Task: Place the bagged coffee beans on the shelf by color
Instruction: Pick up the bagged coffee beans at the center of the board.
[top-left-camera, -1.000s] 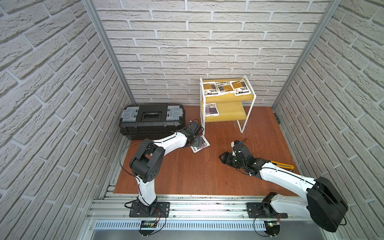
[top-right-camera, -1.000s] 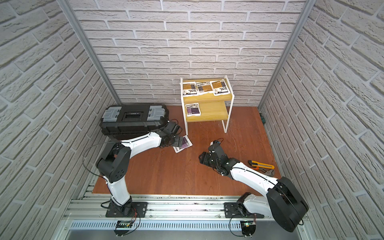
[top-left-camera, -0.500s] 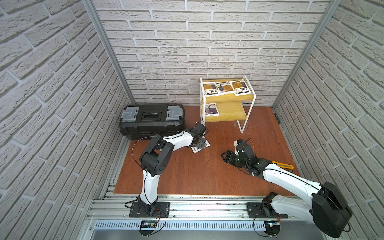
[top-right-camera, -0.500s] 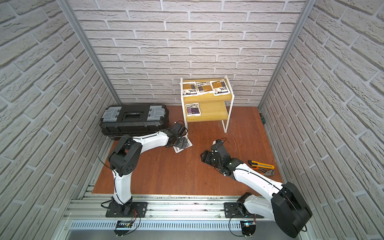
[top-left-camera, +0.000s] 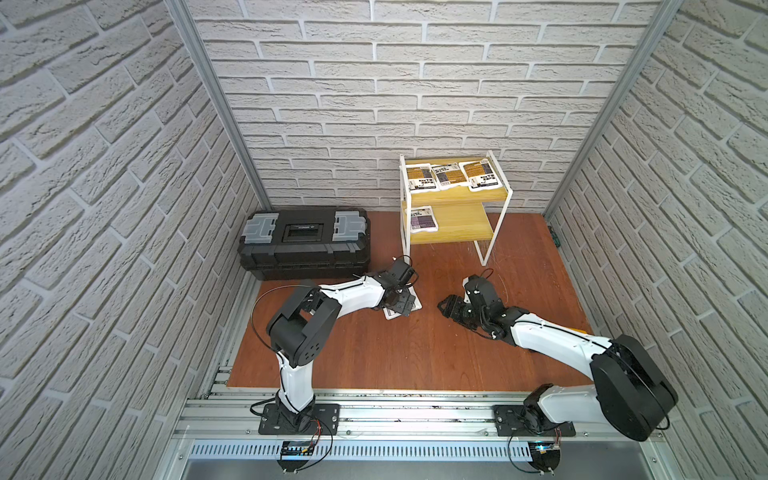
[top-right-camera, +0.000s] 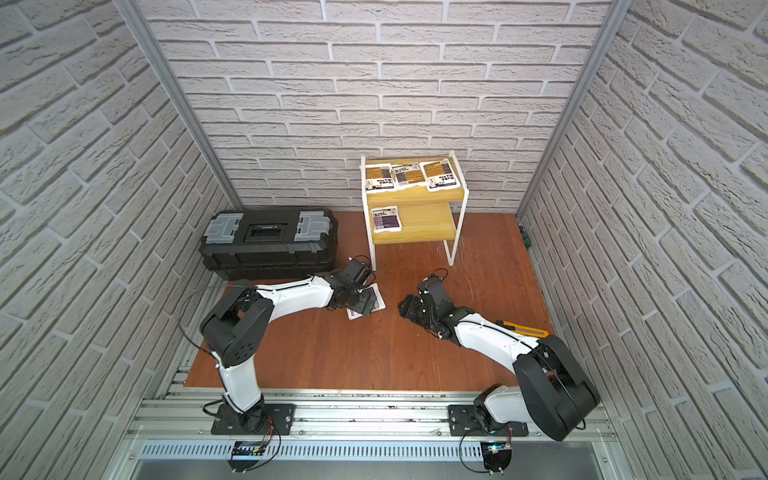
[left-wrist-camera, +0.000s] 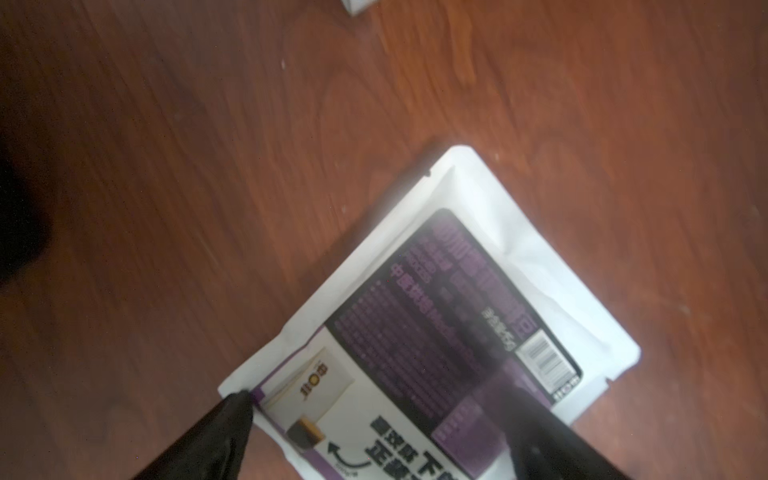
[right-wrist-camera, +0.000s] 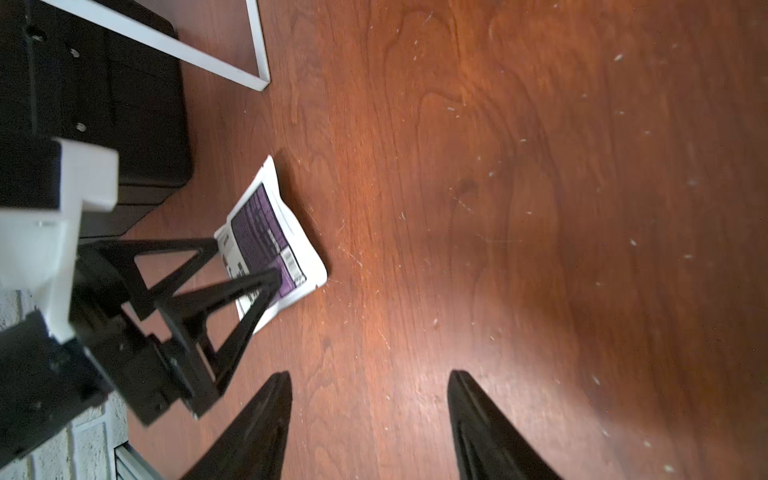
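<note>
My gripper will carry the purple bag by its edge. The bag will stay almost flat, because the purple bag's label (right-wrist-camera: 260, 226) lies smooth between crisp white edges (right-wrist-camera: 294, 230).
A purple-labelled bag of coffee beans (left-wrist-camera: 415, 311) lies flat on the wooden floor (top-left-camera: 399, 353) in front of the shelf (top-left-camera: 461, 220). My left gripper (left-wrist-camera: 380, 399) is open right over it, one fingertip (left-wrist-camera: 239, 405) at the bag's corner and the other over its label. The right wrist view shows that bag (right-wrist-camera: 266, 224) under those fingers. Three orange-labelled bags (top-left-camera: 446, 178) lie side by side on the shelf's upper board, and one purple bag (top-left-camera: 422, 219) lies on the lower board. My right gripper (right-wrist-camera: 369, 376) is open and empty over bare floor, to the right of the left one (top-right-camera: 361, 303).
A black toolbox (top-left-camera: 305, 245) with grey latches stands at the back left, close behind my left arm. A yellow utility knife (top-right-camera: 521, 328) lies on the floor beside my right arm. Brick walls close in three sides.
My left gripper has dragged the purple bag a little towards the front, and its elbow has swung slightly inward. The right arm has shifted only slightly.
</note>
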